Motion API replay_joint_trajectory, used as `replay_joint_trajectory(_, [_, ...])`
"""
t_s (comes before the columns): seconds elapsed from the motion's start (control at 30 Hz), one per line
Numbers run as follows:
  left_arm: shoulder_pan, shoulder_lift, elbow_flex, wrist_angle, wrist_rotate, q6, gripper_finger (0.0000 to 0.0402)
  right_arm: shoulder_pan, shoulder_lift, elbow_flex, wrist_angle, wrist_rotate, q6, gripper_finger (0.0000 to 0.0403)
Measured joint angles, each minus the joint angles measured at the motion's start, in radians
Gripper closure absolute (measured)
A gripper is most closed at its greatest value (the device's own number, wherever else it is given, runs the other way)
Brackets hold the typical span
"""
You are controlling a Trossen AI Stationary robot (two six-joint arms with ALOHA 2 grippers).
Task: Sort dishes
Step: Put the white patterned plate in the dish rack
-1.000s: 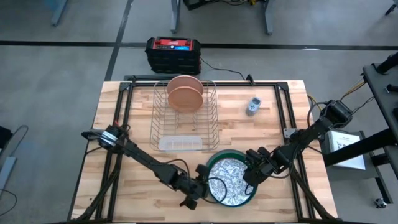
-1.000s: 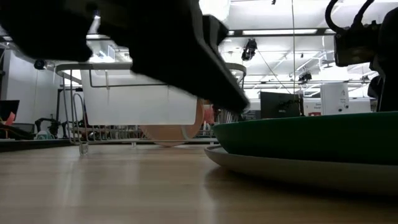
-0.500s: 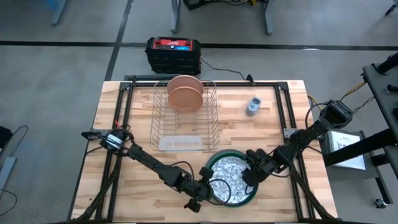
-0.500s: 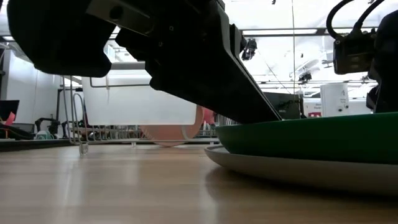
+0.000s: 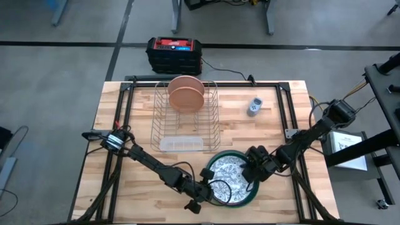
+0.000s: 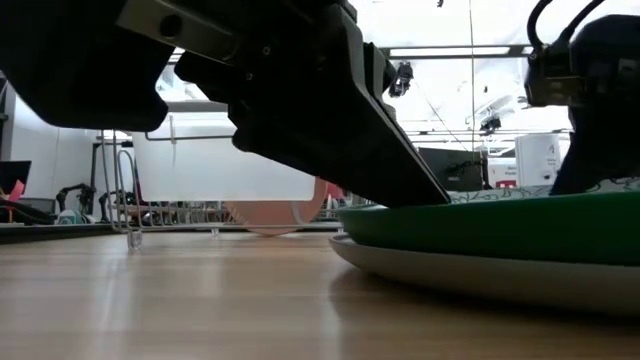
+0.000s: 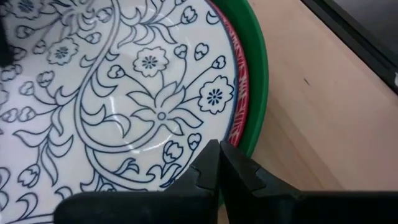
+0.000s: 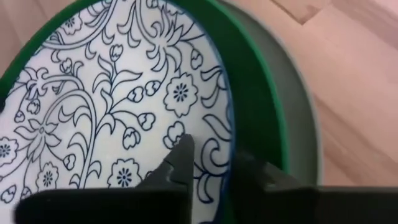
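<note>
My right gripper is holding only the white plate's rim [image 8: 231, 127] with the ends of its fingers. It should open and pinch farther in while my left gripper keeps the plate's patterned side [image 8: 69, 87] steady.
A stack of plates lies near the table's front edge, right of the middle. The white patterned plate [image 5: 228, 181] is on top, over a red plate [image 7: 239, 81], the dark green plate [image 5: 231, 154] and a grey plate [image 6: 480, 275] on the wood. The salmon-pink plate [image 5: 185, 94] stands on edge in the wire rack [image 5: 185, 128]. My left gripper [image 5: 209, 187] is shut at the stack's left rim. My right gripper [image 5: 250, 174] is part open on the white plate's right rim. My left gripper's shut fingertips [image 7: 214, 155] lie on the white plate's left rim [image 7: 186, 168], beside the red plate's edge. They come slanting down from the table's left. My right gripper pinches the white plate's right rim [image 8: 214, 155], one finger [image 8: 181, 152] on its patterned face and the other [image 8: 244, 167] outside it, above the green plate. It comes from the table's right, slanting down. That side of the plate stands a little above the green rim [image 6: 560, 190].
A small grey-blue gadget [image 5: 254, 106] lies right of the rack. A black box with a red top [image 5: 174, 53] stands on the floor beyond the far edge. Bare wood lies left of the stack and along the left side.
My left gripper has slid toward the table's right edge, up to the stack's left rim. The white plate's right side has risen with my right gripper: its patterned rim now shows above the green plate's rim in the low view.
</note>
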Motion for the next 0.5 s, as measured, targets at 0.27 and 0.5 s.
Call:
replay_joint_trajectory(0.27, [0.0,0.001,-0.001,0.008,-0.003,-0.004,0.0402,0.001,-0.055,0.0,-0.052,-0.003,-0.016,0.0377])
replay_joint_trajectory(0.5, [0.0,0.001,-0.001,0.01,-0.007,-0.001,0.0401,0.002,-0.101,-0.001,-0.058,-0.007,-0.042,0.0387])
